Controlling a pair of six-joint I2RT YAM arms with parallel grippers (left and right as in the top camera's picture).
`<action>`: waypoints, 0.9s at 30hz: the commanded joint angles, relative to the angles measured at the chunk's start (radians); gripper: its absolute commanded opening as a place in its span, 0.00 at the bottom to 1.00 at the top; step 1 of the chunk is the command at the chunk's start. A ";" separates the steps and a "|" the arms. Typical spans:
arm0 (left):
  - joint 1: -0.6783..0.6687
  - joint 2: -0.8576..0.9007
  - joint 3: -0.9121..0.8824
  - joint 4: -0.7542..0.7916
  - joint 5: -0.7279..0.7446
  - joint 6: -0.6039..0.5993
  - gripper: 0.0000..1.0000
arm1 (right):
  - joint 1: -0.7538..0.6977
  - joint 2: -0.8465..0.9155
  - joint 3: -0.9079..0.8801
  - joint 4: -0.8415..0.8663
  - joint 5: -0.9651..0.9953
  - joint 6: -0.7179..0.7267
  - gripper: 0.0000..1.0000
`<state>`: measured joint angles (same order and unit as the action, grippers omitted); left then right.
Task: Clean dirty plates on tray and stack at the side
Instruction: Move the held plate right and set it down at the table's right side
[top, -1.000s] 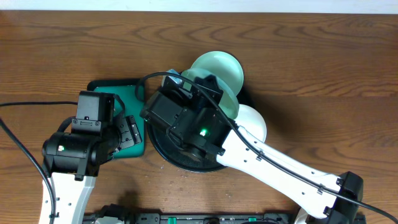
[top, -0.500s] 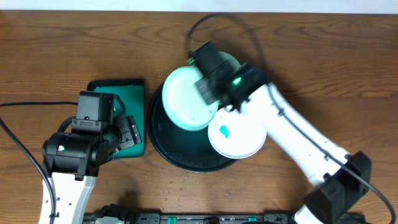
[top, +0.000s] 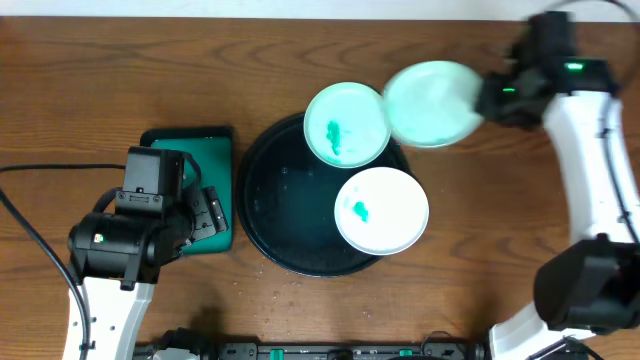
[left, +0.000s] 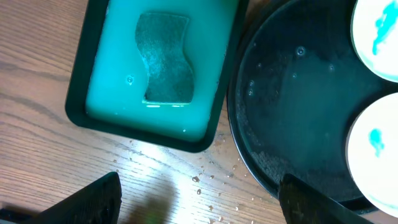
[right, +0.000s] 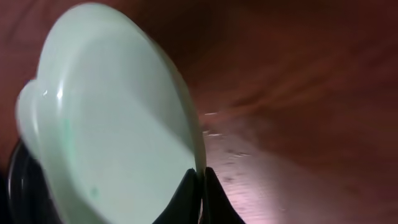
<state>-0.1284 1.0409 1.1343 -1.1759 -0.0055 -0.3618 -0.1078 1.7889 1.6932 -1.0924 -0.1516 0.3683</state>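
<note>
The wood (top: 511, 165) beside the black tray is clear for the pale mint plate (top: 432, 103). My right gripper should keep carrying the plate there until it lies flat.
The black round tray (top: 275, 215) lies mid-table, also in the left wrist view (left: 292, 112). Two plates with green smears sit on it: a mint one (top: 345, 122) at the far rim and a white one (top: 381, 210) at the right. My right gripper (top: 484, 100) is shut on the rim of a third pale mint plate (top: 432, 103) and holds it in the air to the right of the tray; the right wrist view shows that plate (right: 118, 124) pinched between the fingers (right: 200, 186). My left gripper (left: 199, 196) is open and empty above the table beside the tray.
A green rectangular tray (top: 190, 150) with a black rim lies left of the black tray. It holds a few clear drops and a dark sponge (left: 165, 59). Water drops lie on the wood (left: 205, 180) below it. The left arm base stands at the front left.
My right arm has swung from over the black tray to the far right, carrying the pale mint plate with it. The two other plates are uncovered now. The left arm has not moved.
</note>
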 joint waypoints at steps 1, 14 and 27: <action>-0.004 0.004 -0.014 -0.005 -0.002 0.002 0.81 | -0.134 -0.003 0.000 -0.017 -0.048 0.019 0.01; -0.004 0.004 -0.014 -0.005 -0.002 0.002 0.81 | -0.423 -0.003 -0.326 0.232 -0.047 0.020 0.01; -0.004 0.004 -0.014 -0.005 -0.002 0.002 0.81 | -0.439 -0.006 -0.437 0.312 -0.102 0.019 0.22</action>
<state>-0.1284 1.0416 1.1336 -1.1778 -0.0055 -0.3618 -0.5377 1.7889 1.2480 -0.7647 -0.1959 0.3862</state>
